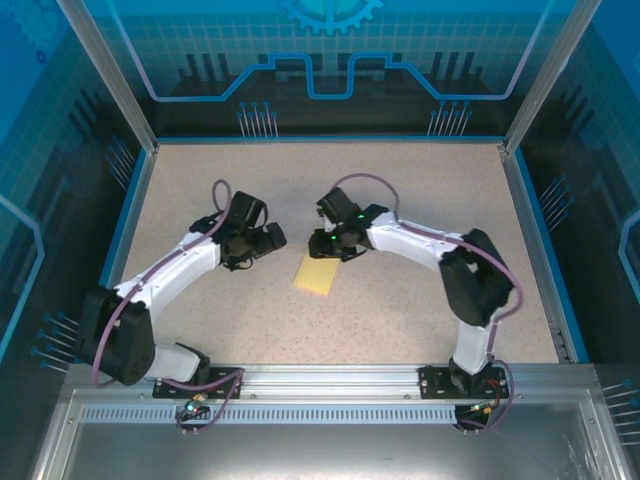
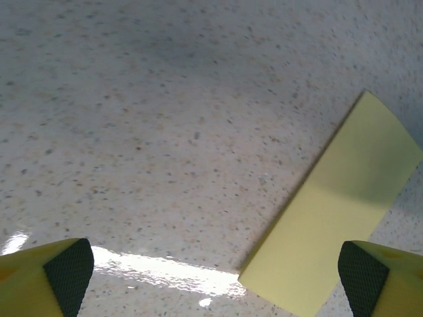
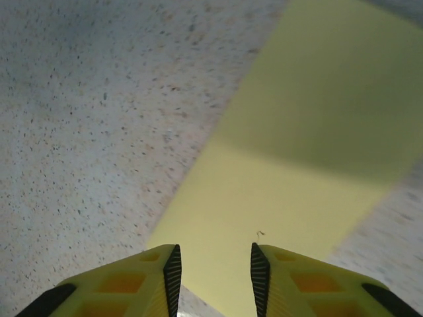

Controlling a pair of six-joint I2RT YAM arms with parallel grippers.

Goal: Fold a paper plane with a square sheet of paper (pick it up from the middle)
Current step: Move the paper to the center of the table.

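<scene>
Next, my left gripper presses down on the paper near the long edge (image 1: 300,271) on its side only after I pull the folded paper (image 1: 315,277) straight, because the paper lies slanted under my right gripper.
The pale-yellow sheet of paper (image 1: 318,274) lies flat on the speckled table as a narrow rectangle, seemingly folded in half. My left gripper (image 1: 277,241) hovers just left of its far end, jaws spread wide and empty. In the left wrist view the paper (image 2: 337,211) runs diagonally at the right, by the right pad (image 2: 362,274) of my left gripper (image 2: 217,269). My right gripper (image 1: 326,246) hangs over the paper's far end. Seen from the right wrist, its jaws (image 3: 213,271) stand narrowly apart above the paper (image 3: 291,165), which shows through the gap; nothing is pinched.
The speckled tabletop (image 1: 250,170) is bordered by a blue rim (image 1: 330,139) and glass walls. An aluminium rail (image 1: 330,378) carrying both arm bases runs along the near edge. A bright glare streak (image 2: 158,269) lies on the table beneath the left gripper.
</scene>
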